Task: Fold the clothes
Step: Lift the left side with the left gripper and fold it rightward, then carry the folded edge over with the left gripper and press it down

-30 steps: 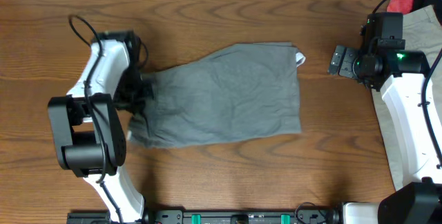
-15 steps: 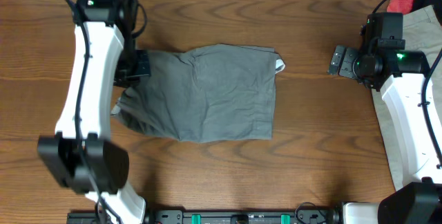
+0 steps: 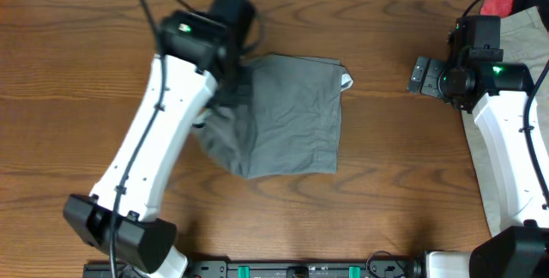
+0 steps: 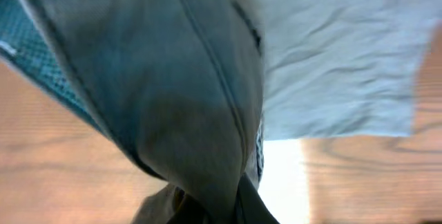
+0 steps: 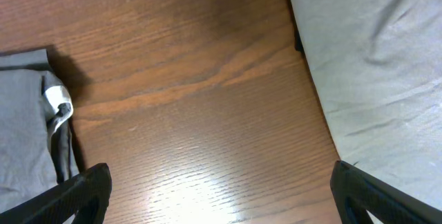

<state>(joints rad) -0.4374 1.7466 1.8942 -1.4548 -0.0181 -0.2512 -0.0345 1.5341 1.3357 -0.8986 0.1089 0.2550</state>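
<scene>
The shorts' lifted edge faces a flat, open part of the grey shorts [image 3: 298, 122], so my left gripper should keep bringing it across until it nears the white label [image 3: 346, 81].
The grey shorts [image 3: 292, 119] lie on the wooden table at the centre. My left gripper [image 3: 225, 96] is shut on their left edge and holds it lifted over the rest of the garment. In the left wrist view the pinched grey fabric [image 4: 179, 99] hangs from the jaws at the bottom, with the flat part [image 4: 331, 51] below it. My right gripper [image 3: 420, 75] is open and empty over bare wood, to the right of the grey shorts. The beige shorts [image 3: 525, 42] lie at the far right, partly under the right arm; they also show in the right wrist view [image 5: 373, 58].
A red object [image 3: 497, 4] sits at the back right corner beside the beige shorts. The white label end of the grey shorts [image 5: 59, 110] faces the right gripper. Bare wood [image 3: 403, 166] lies between the two garments.
My left arm has swung right, first dragging the grey shorts leftwards, then carrying their left edge up and over towards the middle. The right arm has not moved.
</scene>
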